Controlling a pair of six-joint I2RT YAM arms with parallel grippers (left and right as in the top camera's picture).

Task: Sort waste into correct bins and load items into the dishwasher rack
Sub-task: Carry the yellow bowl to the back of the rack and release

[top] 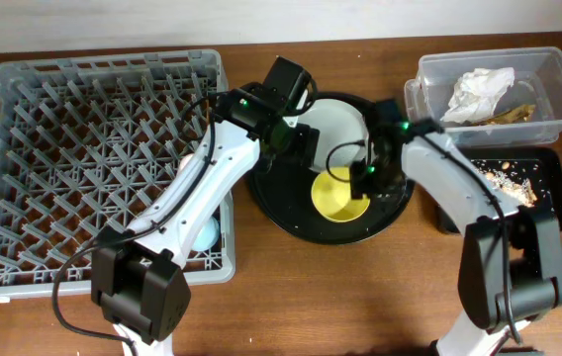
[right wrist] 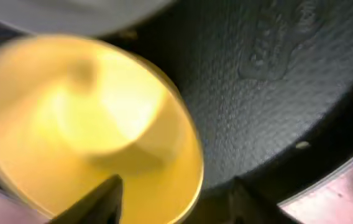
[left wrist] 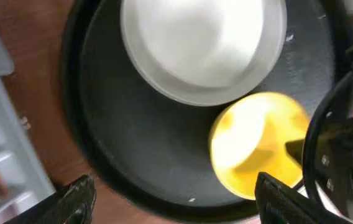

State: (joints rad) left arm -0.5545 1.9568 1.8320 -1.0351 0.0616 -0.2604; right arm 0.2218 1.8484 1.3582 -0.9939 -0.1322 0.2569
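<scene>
The dishwasher rack is across the round tray from my right gripper, so next my left gripper grabs the yellow bowl by its rim and puts it in the rack.
A small yellow bowl and a white plate sit on a large round black tray. My right gripper is open, its fingers astride the bowl's rim, one inside and one outside. My left gripper hovers open and empty over the tray's left side, the plate and bowl below it. The grey dishwasher rack stands at the left with a light blue cup at its near right corner. The pink cup is partly in view in the rack, beside my left arm.
A clear tub at the back right holds a crumpled white napkin and golden-brown scraps. A shallow black tray in front of it holds beige crumbs. The two arms are close together over the round tray.
</scene>
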